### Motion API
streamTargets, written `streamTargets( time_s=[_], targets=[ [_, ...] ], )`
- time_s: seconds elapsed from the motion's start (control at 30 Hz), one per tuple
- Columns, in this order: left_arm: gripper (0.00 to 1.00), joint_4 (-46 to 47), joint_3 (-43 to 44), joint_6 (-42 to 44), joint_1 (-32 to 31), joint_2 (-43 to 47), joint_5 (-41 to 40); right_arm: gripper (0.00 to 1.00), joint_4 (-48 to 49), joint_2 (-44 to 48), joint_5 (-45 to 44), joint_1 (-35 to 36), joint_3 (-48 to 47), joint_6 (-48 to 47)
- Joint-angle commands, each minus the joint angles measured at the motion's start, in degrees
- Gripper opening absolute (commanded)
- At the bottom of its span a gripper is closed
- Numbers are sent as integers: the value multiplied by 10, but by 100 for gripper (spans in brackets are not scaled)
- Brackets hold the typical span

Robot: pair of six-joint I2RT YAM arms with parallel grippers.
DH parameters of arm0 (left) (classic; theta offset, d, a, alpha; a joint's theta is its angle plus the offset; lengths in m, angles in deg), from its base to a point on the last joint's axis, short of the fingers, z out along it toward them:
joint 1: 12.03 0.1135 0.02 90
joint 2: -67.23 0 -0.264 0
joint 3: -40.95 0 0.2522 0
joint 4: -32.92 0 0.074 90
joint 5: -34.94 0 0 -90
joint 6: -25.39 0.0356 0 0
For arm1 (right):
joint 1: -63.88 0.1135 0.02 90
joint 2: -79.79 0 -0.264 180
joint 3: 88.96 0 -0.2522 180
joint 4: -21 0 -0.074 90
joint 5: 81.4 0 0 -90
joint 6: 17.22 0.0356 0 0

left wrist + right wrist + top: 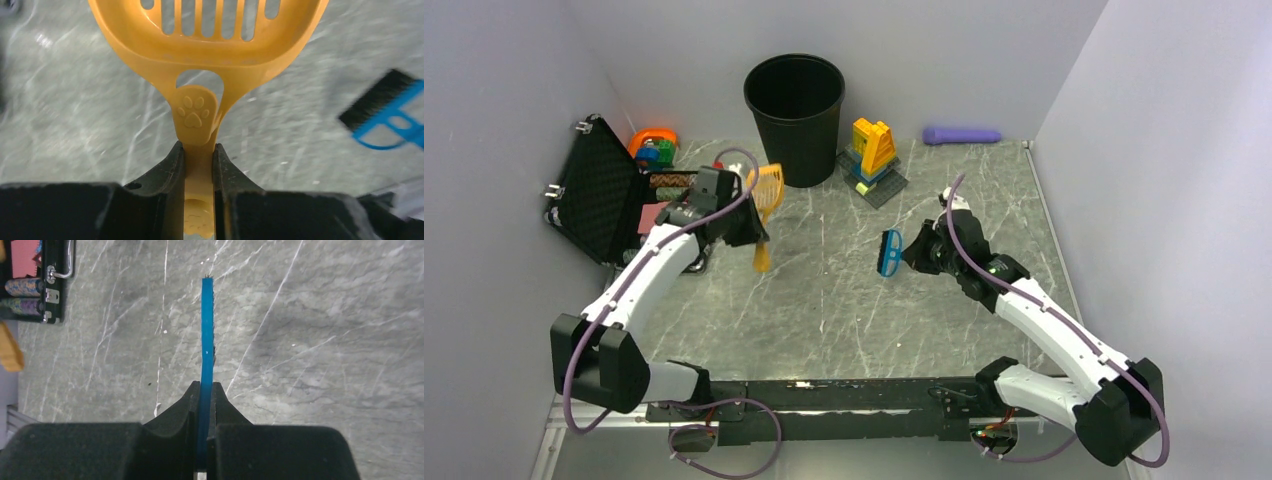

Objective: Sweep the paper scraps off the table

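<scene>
The blue hand brush (890, 253) is above open grey marble (859, 258) clear of scraps. My right gripper should go on lowering the brush until it touches the marble, and then let go.
No paper scraps show in any view. The grey marble table (824, 310) lies bare between the arms. My left gripper (749, 230) is shut on the handle of an orange slotted scoop (769, 190), which it holds above the table's left half. In the left wrist view the handle sits pinched between the fingers of the left gripper (199, 148), and the scoop (205, 45) reaches forward. My right gripper (916, 250) is shut on a small blue hand brush (890, 252). Seen edge-on, the brush (207, 330) sticks out from the right gripper (206, 386).
A black bin (795, 115) stands at the back centre. Stacked toy bricks (874, 155) sit to its right, and a purple cylinder (961, 134) lies by the back wall. An open black foam-lined case (599, 195) stands at the left with toys (653, 148) behind it.
</scene>
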Motion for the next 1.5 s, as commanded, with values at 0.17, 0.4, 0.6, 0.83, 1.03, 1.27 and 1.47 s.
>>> streamTargets(
  time_s=[0.17, 0.4, 0.6, 0.83, 1.03, 1.27, 1.47],
  targets=[
    [0, 13, -73, 15, -37, -23, -180, 0, 175, -3, 57, -19, 75, 69],
    [0, 16, -58, 23, -46, -92, -196, 0, 204, -69, 154, -84, 78, 103],
    [2, 28, -51, 33, -51, -118, -169, 22, 333, -157, 331, -135, 71, 133],
    [1, 13, -17, 34, -79, -161, -185, 100, 248, -204, 311, -159, 41, 111],
    [1, 9, -9, 35, -94, -184, -194, 100, 107, -93, 139, -159, 37, 43],
    [26, -19, 26, 29, -117, -222, -208, 100, 54, 13, 66, -160, 38, 4],
    [98, -5, 35, 29, -152, -174, -191, 100, 78, 37, 119, -159, 40, -19]
  ],
)
